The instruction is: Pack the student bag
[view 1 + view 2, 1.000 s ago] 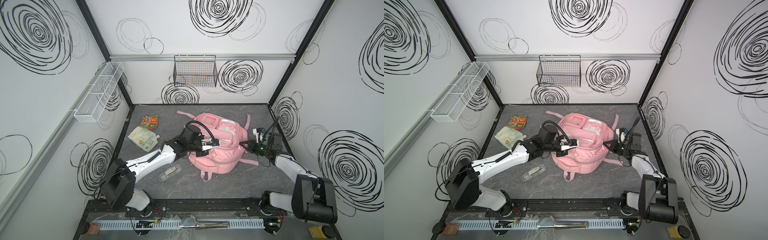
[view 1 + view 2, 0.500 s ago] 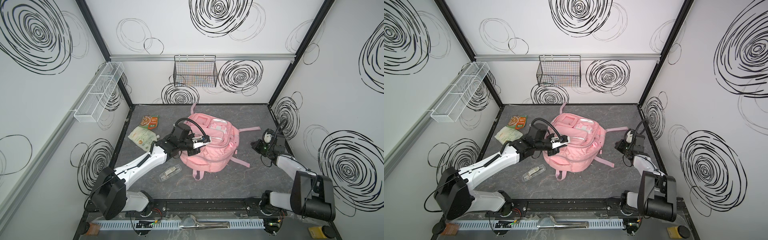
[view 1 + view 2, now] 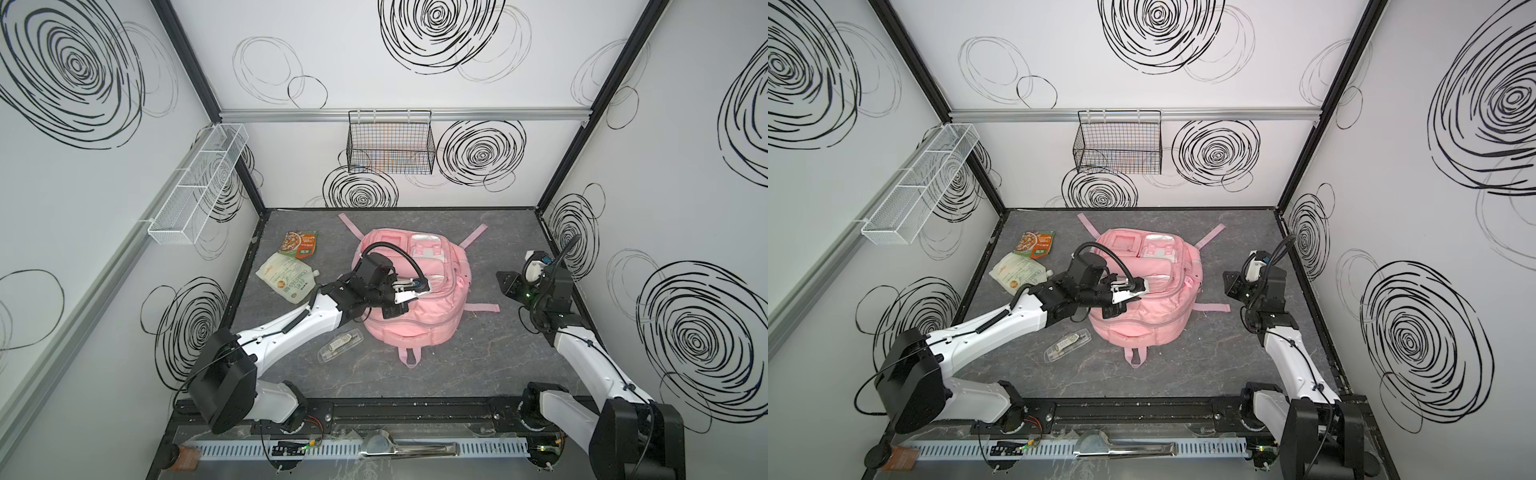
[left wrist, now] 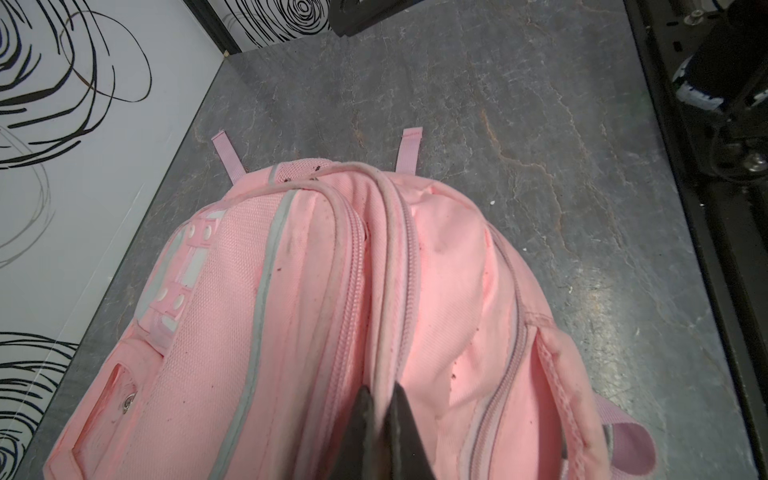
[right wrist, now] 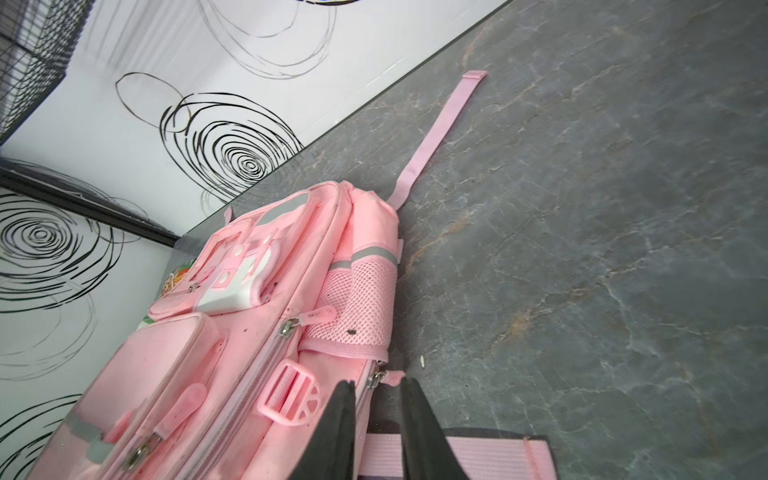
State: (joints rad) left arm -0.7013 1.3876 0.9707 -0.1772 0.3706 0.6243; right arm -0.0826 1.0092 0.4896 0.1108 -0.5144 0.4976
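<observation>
My left gripper is pinching the piping behind the front pocket's zip. It should let go and take hold of the pocket's own piping next to the grey stripe before unzipping.
The student bag, a big pink backpack, lies front side up in the middle of the grey table, its top loop toward the front edge. My left gripper reaches over it from the left. In the left wrist view that gripper is shut on a ridge of piping beside a zip of the bag. My right gripper hovers to the right of the bag, apart from it. In the right wrist view its jaws stand open with nothing between them, just off the bag's side.
An orange-green packet, a pale spouted pouch and a clear plastic case lie left of the bag. Loose pink straps trail over the table on the right. A black wire basket and a white mesh shelf hang on the walls.
My left gripper has pulled the bag to the left and turned it. My right gripper has opened, come off the bag's right side and drawn back to the right.
</observation>
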